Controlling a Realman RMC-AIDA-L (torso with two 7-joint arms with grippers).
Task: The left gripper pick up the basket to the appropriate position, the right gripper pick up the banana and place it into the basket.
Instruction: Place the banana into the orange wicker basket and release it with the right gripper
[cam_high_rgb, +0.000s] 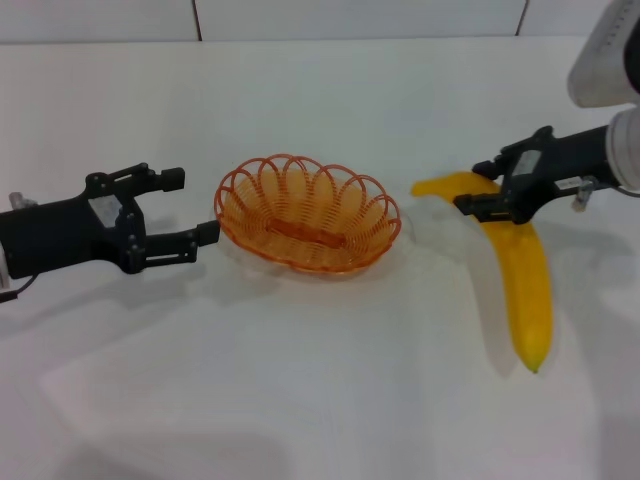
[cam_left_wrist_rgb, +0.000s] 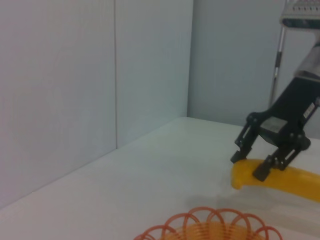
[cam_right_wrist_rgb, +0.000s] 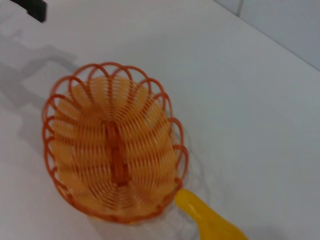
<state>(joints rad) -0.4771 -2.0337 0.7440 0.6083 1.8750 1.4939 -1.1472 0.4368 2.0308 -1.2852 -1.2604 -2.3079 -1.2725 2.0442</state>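
Note:
The banana (cam_high_rgb: 527, 290) is held up by my right gripper next to the empty basket. I go on moving the banana across until it is over the basket's hollow (cam_high_rgb: 308, 215).
The orange wire basket (cam_high_rgb: 372, 205) rests on the white table, and it also fills the right wrist view (cam_right_wrist_rgb: 75, 100) and shows in the left wrist view (cam_left_wrist_rgb: 210, 220). My left gripper (cam_high_rgb: 190, 206) is open just left of the basket's rim, one fingertip (cam_high_rgb: 207, 233) almost touching it. The yellow banana (cam_high_rgb: 525, 275) lies right of the basket, stem end toward it. My right gripper (cam_high_rgb: 477, 187) holds the banana's stem end, a finger on each side. The left wrist view shows this gripper (cam_left_wrist_rgb: 247, 166) straddling the banana (cam_left_wrist_rgb: 285, 179). Banana tip (cam_right_wrist_rgb: 210, 220) lies beside the basket.
The white table (cam_high_rgb: 300, 380) stretches wide in front of the basket. A pale wall (cam_left_wrist_rgb: 75, 100) rises behind the table's far edge. One dark finger of the left gripper (cam_right_wrist_rgb: 32, 7) shows at a corner of the right wrist view.

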